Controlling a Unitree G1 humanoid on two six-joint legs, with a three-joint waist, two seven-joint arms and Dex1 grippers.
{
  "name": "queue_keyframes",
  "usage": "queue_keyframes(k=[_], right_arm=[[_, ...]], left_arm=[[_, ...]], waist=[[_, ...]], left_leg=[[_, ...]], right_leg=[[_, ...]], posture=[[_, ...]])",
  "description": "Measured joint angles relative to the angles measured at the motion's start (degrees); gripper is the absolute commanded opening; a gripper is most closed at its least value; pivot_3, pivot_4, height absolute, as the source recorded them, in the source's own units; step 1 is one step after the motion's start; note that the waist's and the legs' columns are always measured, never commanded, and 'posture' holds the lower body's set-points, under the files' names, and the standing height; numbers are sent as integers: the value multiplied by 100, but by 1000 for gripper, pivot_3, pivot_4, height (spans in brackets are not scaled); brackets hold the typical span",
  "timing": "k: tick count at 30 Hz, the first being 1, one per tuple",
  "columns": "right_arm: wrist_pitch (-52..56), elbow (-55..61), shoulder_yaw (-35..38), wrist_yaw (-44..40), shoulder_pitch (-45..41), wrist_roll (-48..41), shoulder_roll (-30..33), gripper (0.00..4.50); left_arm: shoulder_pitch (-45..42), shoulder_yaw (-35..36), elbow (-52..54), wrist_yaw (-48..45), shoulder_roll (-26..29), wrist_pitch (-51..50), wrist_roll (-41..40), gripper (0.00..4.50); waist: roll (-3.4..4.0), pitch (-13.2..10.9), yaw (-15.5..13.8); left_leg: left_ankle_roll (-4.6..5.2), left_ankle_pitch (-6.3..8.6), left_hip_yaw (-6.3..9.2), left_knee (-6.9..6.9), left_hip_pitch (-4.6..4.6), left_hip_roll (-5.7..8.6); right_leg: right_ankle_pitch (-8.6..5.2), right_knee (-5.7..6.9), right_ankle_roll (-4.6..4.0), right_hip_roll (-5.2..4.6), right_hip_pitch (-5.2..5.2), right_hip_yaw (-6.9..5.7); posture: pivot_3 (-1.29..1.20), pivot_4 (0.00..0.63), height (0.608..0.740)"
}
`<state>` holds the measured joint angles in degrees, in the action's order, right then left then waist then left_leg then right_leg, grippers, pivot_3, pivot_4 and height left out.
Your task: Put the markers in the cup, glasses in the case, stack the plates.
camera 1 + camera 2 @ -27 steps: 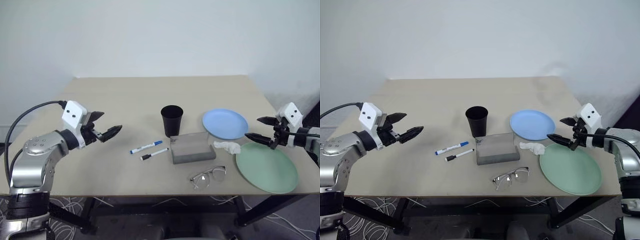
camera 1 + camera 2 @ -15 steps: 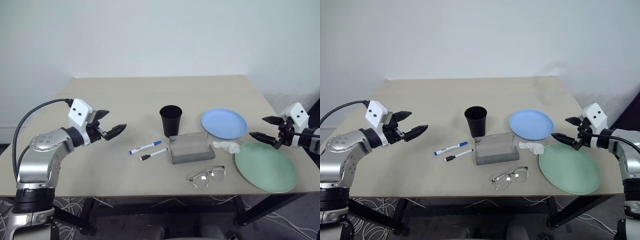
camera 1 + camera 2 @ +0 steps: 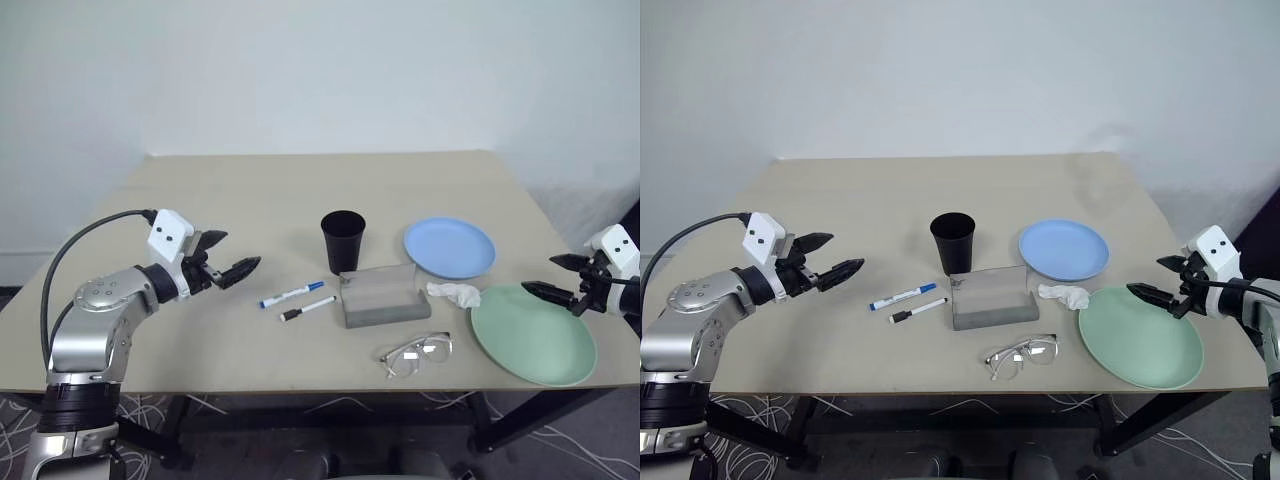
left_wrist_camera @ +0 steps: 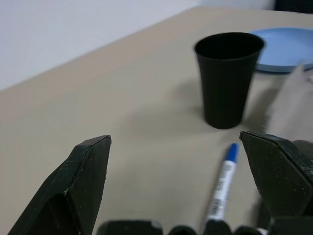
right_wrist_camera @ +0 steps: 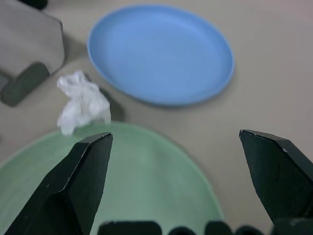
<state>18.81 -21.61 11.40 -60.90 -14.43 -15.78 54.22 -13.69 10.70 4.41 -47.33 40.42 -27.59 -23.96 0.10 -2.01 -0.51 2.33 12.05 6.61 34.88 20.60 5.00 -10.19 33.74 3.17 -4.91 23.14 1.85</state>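
Note:
I should keep lowering my right gripper, with one finger over the green plate (image 3: 540, 338) and the other past its rim, until its fingers straddle that rim (image 3: 593, 340), then close it.
Two markers lie side by side mid-table, the blue-capped marker (image 3: 291, 294) and the black-capped marker (image 3: 307, 308). Behind them stands the black cup (image 3: 343, 241). The grey case (image 3: 384, 296) sits right of the markers, with the wire glasses (image 3: 415, 352) in front of it. A light blue plate (image 3: 449, 247) and a mint green plate (image 3: 532, 333) lie on the right. My left gripper (image 3: 228, 256) hovers open left of the markers, empty. Open and empty too, my right gripper (image 3: 557, 277) hangs over the green plate's far right edge.
A crumpled white tissue (image 3: 455, 294) lies between the case and the green plate, touching the plate's rim. The beige table (image 3: 250, 190) ends close in front of the glasses and just right of the green plate. A white wall stands behind.
My left gripper has moved right, closer to the markers. My right gripper has drawn back to the right, off the green plate's left rim toward the table's edge. Objects lie unmoved.

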Motion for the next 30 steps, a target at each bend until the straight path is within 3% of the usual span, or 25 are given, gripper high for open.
queue_keyframes(k=[11, 16, 26, 30], right_arm=[[23, -1155, -25, 66, -110, 280, 132, 4500], [-164, -2006, -215, 272, -451, 570, 42, 4500], [-55, -2881, -374, 332, -1030, 704, -227, 4500], [39, -2955, -375, 313, -1151, 700, -353, 3215]], left_arm=[[879, 208, 910, -201, 10, -279, -542, 4473], [1591, 629, 1516, -291, 13, -326, -886, 4473], [2619, 1356, 1597, -327, 3, 55, -1004, 4473], [2814, 1480, 1376, -313, -34, 229, -954, 4500]], waist=[[2, -1, 2], [8, -3, 53], [36, -3, 130], [36, -4, 171]], left_leg=[[2, 2, -127, 11, -5, -75], [4, 4, -173, 19, 3, -127], [4, 4, -305, 35, 7, -260], [5, 4, -326, 40, 16, -279]], right_leg=[[-2, -17, -3, 0, 6, -20], [-3, -28, -5, -1, 3, -31], [-4, -95, -5, -2, 11, -116], [-4, -107, -5, -2, 17, -122]], posture=[[0, 0, 727], [0, 0, 727], [0, 0, 727], [0, 0, 727]])
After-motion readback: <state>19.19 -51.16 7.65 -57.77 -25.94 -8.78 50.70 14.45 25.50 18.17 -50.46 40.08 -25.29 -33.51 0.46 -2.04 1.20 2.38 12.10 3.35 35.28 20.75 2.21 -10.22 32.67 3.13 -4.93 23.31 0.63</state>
